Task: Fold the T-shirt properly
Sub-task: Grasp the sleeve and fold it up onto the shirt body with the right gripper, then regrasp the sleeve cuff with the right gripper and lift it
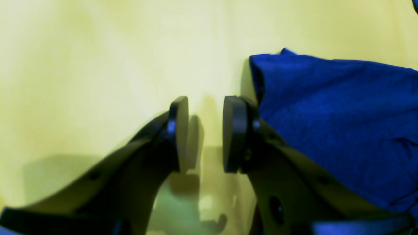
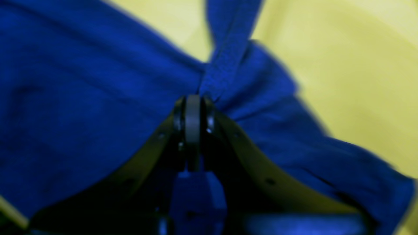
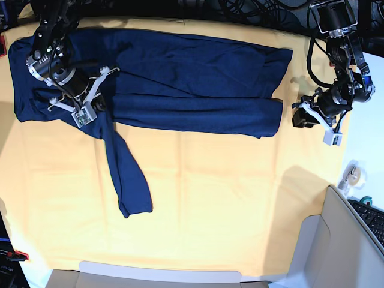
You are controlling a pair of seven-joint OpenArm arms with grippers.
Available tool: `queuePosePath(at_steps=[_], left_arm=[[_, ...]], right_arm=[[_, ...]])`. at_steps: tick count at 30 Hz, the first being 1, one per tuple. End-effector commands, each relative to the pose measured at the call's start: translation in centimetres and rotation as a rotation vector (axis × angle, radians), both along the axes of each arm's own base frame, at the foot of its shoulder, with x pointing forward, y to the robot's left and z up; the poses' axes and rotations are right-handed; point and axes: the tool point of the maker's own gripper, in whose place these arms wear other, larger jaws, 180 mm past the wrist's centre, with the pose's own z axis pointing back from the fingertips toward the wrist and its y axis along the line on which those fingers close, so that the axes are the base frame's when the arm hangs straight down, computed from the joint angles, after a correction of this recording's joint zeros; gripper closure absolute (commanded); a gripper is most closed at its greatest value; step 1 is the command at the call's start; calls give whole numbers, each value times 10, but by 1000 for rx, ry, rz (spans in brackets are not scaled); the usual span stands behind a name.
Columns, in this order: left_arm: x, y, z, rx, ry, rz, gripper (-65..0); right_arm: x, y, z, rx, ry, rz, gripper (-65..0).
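Observation:
My right gripper needs to keep carrying the long sleeve [image 3: 110, 129] in its fingers over the T-shirt's body [image 3: 150, 75], which is spread flat beyond, and let go of the sleeve there.
The dark navy T-shirt [image 3: 180, 78] lies spread across the far half of the table, with one long sleeve [image 3: 129, 180] trailing toward the front. At its left end, near where that sleeve joins the body, my right gripper [image 3: 103, 107] is shut on the fabric. The right wrist view shows the pads [image 2: 193, 107] pressed together on a pinch of the blue T-shirt [image 2: 81, 98]. My left gripper [image 3: 298, 115] stands open just off the shirt's right edge. Between its pads [image 1: 205, 133] there is only yellow cloth, and the T-shirt [image 1: 343, 124] lies beside its right finger.
A yellow table cloth [image 3: 210, 198] covers the table. Off its right edge lie a tape roll [image 3: 351, 174] and a keyboard [image 3: 372, 219], with a grey box [image 3: 330, 246] at the front right. Black cables [image 3: 252, 9] run along the back edge.

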Motion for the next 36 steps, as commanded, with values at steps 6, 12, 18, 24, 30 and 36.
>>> queuePosePath(at_steps=[6, 12, 18, 24, 30, 36], left_arm=[[9, 4, 14, 10, -48, -1, -185], [9, 4, 14, 10, -48, -1, -185], [9, -2, 12, -8, -48, 0, -185], [9, -6, 10, -21, -47, 1, -185], [8, -8, 9, -23, -44, 0, -185], [8, -8, 9, -23, -41, -1, -185]], right_arm=[[-17, 11, 10, 111, -1, 80, 0], [-33, 36, 13, 241, 42, 149, 0], [-46, 74, 3, 274, 112, 250, 0], [-54, 91, -7, 252, 145, 299, 0], [-62, 91, -21, 186, 180, 318, 0], [-68, 96, -30, 119, 200, 352, -37]])
